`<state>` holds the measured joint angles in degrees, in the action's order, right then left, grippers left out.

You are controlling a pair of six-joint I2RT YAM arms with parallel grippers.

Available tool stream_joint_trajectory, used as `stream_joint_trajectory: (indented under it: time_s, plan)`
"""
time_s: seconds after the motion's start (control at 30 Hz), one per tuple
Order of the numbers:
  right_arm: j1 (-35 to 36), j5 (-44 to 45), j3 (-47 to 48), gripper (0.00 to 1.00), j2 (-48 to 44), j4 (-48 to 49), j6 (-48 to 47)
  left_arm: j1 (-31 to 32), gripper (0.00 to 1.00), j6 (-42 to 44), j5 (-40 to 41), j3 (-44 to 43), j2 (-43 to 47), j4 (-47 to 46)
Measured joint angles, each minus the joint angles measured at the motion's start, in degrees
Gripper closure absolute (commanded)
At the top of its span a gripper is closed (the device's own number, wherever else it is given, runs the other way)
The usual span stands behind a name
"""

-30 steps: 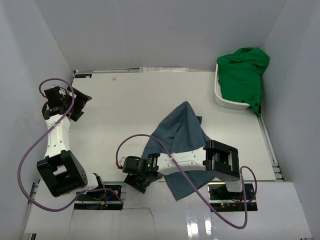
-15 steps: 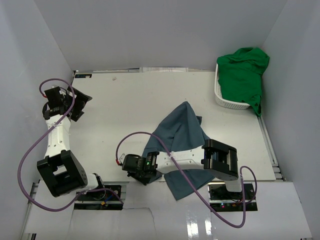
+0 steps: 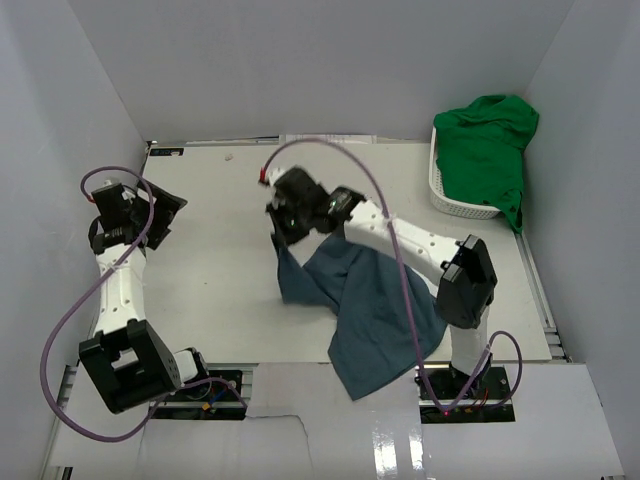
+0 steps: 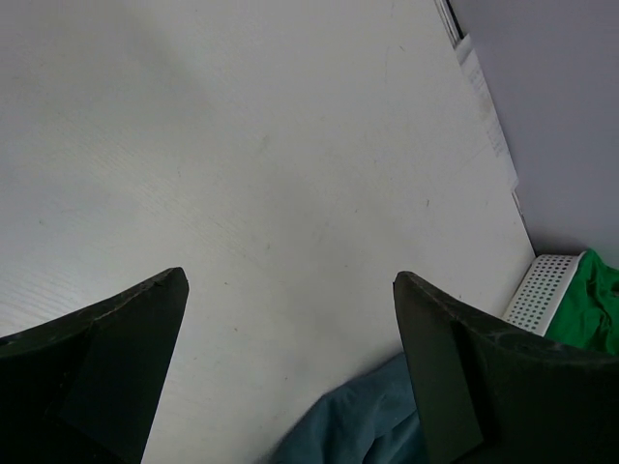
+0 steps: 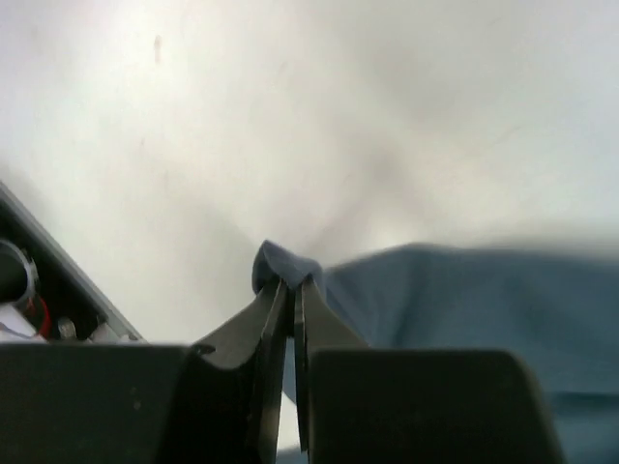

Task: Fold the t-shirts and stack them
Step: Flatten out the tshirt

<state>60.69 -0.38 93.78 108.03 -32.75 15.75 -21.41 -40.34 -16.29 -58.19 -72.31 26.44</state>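
My left gripper should keep going, because my right gripper is pinching the slate-blue t-shirt's lifted corner (image 3: 280, 250) and the t-shirt's near corner is free. It should move on to that near corner (image 3: 353, 390) and close.
The slate-blue t-shirt (image 3: 375, 300) lies spread over the table's right middle, one corner lifted. My right gripper (image 3: 283, 238) is shut on that corner, and the right wrist view shows the cloth (image 5: 287, 263) pinched between the fingertips. The cloth hangs down from the right gripper (image 5: 292, 281) to the table. The green t-shirt (image 3: 485, 150) is heaped in the white basket (image 3: 452, 203) at the back right. My left gripper (image 3: 165, 212) stands open at the far left, away from both shirts; its wrist view shows bare table between the fingers (image 4: 126, 338) and a bit of blue shirt (image 4: 368, 416).
Grey walls close in the table on the left, back and right. The basket (image 4: 537, 290) also shows at the right edge of the left wrist view. A purple cable (image 3: 330, 150) arcs over the right arm. The arm bases stand at the near edge.
My right gripper closed on the blue shirt's near-left corner and swung it up and back toward the table's middle, dragging the cloth with it. The left arm has barely shifted.
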Motion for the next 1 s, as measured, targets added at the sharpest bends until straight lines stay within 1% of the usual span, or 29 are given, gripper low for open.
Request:
stream_joint_trajectory:
  time_s: [0.07, 0.13, 0.23, 0.3, 0.47, 0.57, 0.6, 0.8, 1.0]
  plan:
    - [-5.97, -0.52, 12.24, 0.92, 2.54, -1.68, -1.44, 0.92, 0.05, 0.04, 0.09, 2.16, 2.91, -0.94]
    - [-10.97, -1.60, 24.11, 0.92, 6.25, -1.88, -2.80, 3.26, 0.05, 0.74, 0.28, 3.67, 5.44, -1.55]
    - [-16.13, -4.15, 33.46, 0.92, 10.80, -1.90, -3.82, 10.34, 0.05, 2.36, 0.81, 5.68, 8.79, -2.49]
    - [-19.43, -6.56, 36.54, 0.92, 14.14, -2.05, -4.07, 15.87, 0.05, 3.48, 0.79, 7.32, 10.73, -3.15]
    - [-26.56, -10.88, 37.00, 0.92, 21.73, -1.88, -4.13, 28.48, 0.06, 5.51, 0.13, 12.22, 14.56, -3.45]
    - [-30.49, -12.33, 37.00, 0.92, 24.72, -1.86, -4.04, 34.73, 0.06, 5.81, 0.26, 14.67, 15.13, -4.24]
    - [-31.69, -12.76, 37.00, 0.92, 25.42, -1.84, -3.98, 37.73, 0.06, 5.66, -0.04, 15.87, 15.10, -4.81]
    - [-37.33, -14.16, 37.00, 0.92, 25.86, 0.79, -3.91, 50.84, 0.06, 2.23, -0.15, 22.73, 15.78, -7.04]
    - [-38.60, -14.19, 36.94, 0.92, 25.86, 4.20, -3.85, 61.86, 0.05, -2.05, 1.95, 24.85, 16.85, -7.58]
